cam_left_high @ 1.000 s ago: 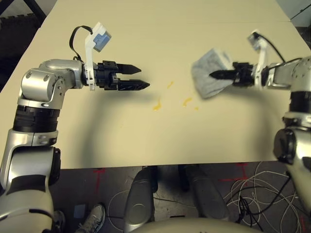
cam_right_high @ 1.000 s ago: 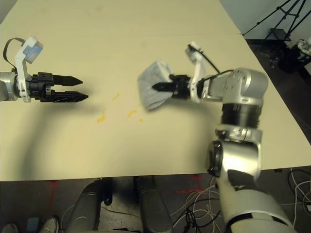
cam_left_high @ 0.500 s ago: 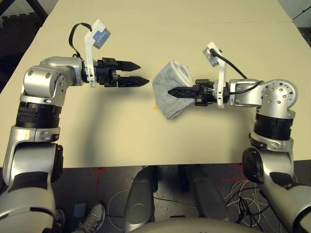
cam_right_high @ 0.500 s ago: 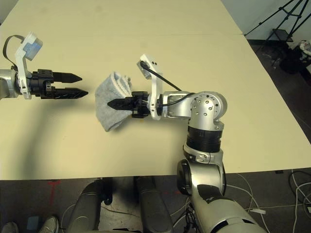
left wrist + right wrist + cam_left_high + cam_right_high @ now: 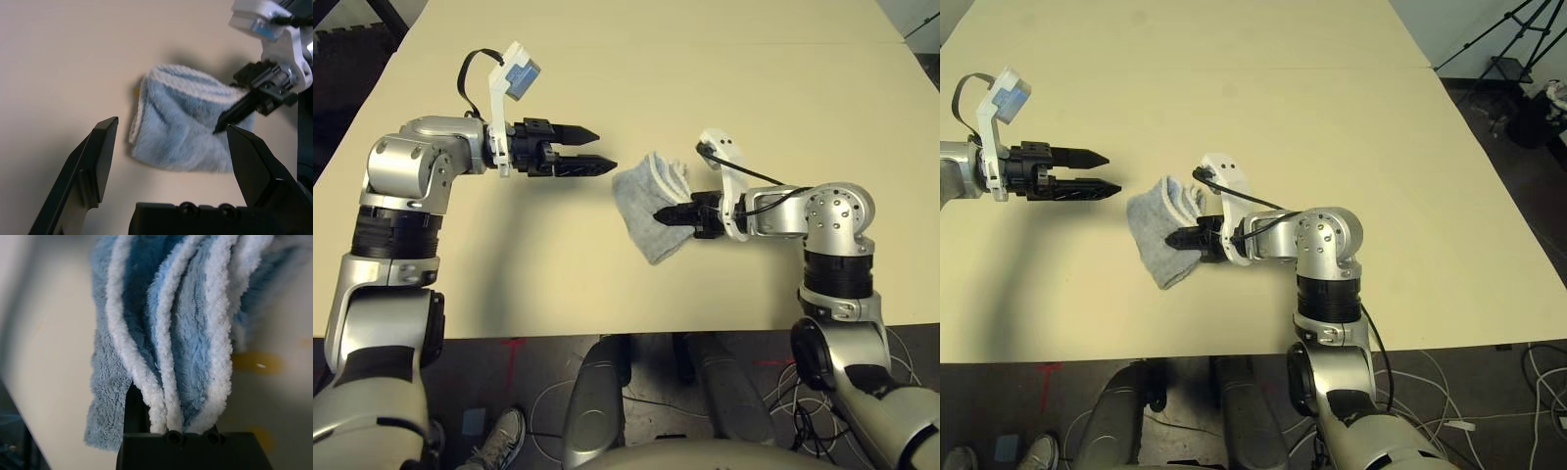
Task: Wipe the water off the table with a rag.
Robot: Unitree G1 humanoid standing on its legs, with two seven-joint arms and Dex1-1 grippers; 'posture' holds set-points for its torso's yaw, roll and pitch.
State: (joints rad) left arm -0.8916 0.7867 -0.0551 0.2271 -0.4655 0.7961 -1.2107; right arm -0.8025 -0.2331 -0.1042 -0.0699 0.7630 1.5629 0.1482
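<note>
Next, I sweep the rag back over the wet spot with my right gripper, away from my left gripper, since yellowish water lies uncovered beside its whitish folds.
The light-grey rag lies bunched on the pale beige table near its middle. My right gripper is shut on its right side, pressing it to the surface. The rag's whitish folds run between the black fingers. In the wrist views, a yellowish patch of spilled liquid shows on the table beside the rag, and a speck of it peeks out at the rag's edge. My left gripper hovers open just left of the rag, apart from it.
The table's near edge runs just below the rag, with floor, cables and a shoe beyond it. A faint seam crosses the far tabletop. A tripod stands off the far right corner.
My right gripper has dragged the rag from the table's right side leftward over the yellow drops, then slightly nearer. The drops no longer show in the eye views. The left gripper has barely moved.
</note>
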